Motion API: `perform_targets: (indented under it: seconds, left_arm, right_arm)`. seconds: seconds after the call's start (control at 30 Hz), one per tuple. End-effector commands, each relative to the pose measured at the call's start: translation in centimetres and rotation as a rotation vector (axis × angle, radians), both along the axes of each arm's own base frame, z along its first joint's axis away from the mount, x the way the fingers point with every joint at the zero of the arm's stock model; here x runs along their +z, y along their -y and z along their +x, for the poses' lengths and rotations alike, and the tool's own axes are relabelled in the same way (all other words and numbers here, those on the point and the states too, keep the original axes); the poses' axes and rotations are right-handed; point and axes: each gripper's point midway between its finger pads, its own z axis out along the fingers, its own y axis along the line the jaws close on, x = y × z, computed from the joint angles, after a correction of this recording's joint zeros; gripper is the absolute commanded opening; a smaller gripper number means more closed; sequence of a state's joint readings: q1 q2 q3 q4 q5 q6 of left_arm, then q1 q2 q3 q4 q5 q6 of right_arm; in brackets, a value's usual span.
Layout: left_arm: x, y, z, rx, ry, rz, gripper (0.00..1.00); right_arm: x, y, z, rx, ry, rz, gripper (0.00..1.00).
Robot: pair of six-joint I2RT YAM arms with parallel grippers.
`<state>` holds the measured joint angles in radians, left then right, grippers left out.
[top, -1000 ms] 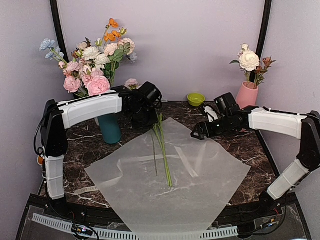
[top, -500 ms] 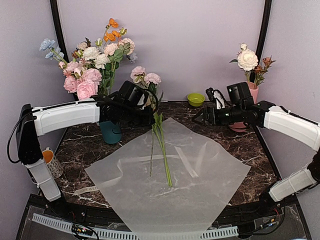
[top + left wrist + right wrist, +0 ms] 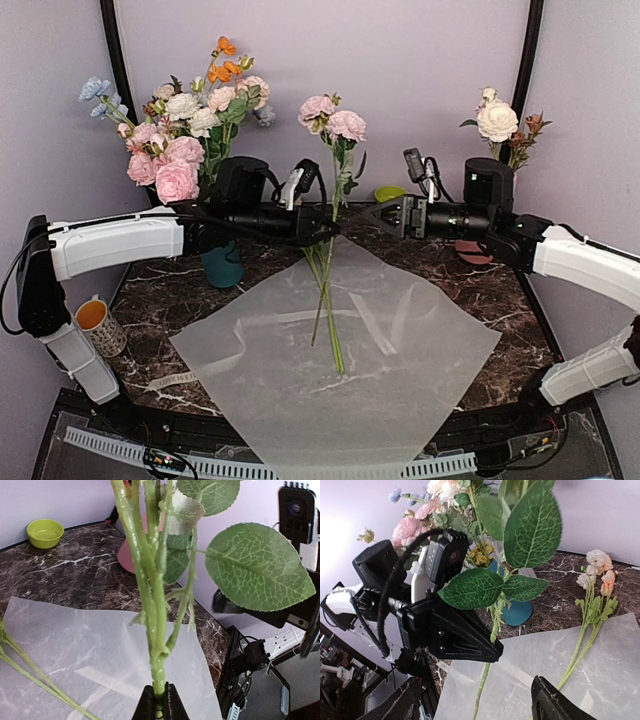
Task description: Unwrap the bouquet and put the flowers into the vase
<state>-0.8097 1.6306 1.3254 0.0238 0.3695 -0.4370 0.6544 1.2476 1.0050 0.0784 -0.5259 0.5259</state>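
Observation:
My left gripper goes on holding the green stem (image 3: 337,172) upright until my right gripper closes just above, because the stem there stands free in front of my right gripper's open fingers.
My left gripper (image 3: 329,228) (image 3: 160,689) is shut on the green stem (image 3: 157,630) of a flower with two pink blooms (image 3: 335,115). It holds the flower upright above the table. My right gripper (image 3: 378,218) (image 3: 476,681) is open, just right of that stem and facing it, with the stem still beyond its fingertips. The cream paper (image 3: 330,380) lies spread flat. More flowers (image 3: 594,572) lie on it, stems (image 3: 330,335) pointing toward me. The salmon vase (image 3: 472,251) (image 3: 126,555) is mostly hidden behind my right arm, a white bloom (image 3: 497,120) above it.
A teal vase (image 3: 222,262) with a big pink, orange and blue arrangement (image 3: 185,130) stands at back left. A green bowl (image 3: 45,532) sits at the back centre. A mug (image 3: 92,322) stands by the left table edge.
My left arm has lifted the pink flower up and to the right, off the paper. My right arm has risen and swung left to meet the stem, its jaws narrowing a little.

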Motion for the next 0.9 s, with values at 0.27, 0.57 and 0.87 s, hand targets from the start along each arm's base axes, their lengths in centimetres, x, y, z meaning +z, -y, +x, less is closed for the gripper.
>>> perform_targets:
  seconds: [0.27, 0.57, 0.87]
  left_arm:
    - [4.4, 0.1, -3.7, -0.212, 0.176, -0.1, 0.0]
    - [4.4, -0.4, -5.0, -0.26, 0.186, -0.112, 0.0]
    - [4.3, -0.8, -5.0, -0.244, 0.191, -0.094, 0.0]
  right_arm:
    - [2.1, -4.7, -1.0, 0.071, 0.044, 0.097, 0.59]
    - [3.4, -6.5, -0.2, 0.068, 0.054, 0.125, 0.43]
    - [4.3, -7.1, -0.3, 0.087, 0.067, 0.123, 0.01]
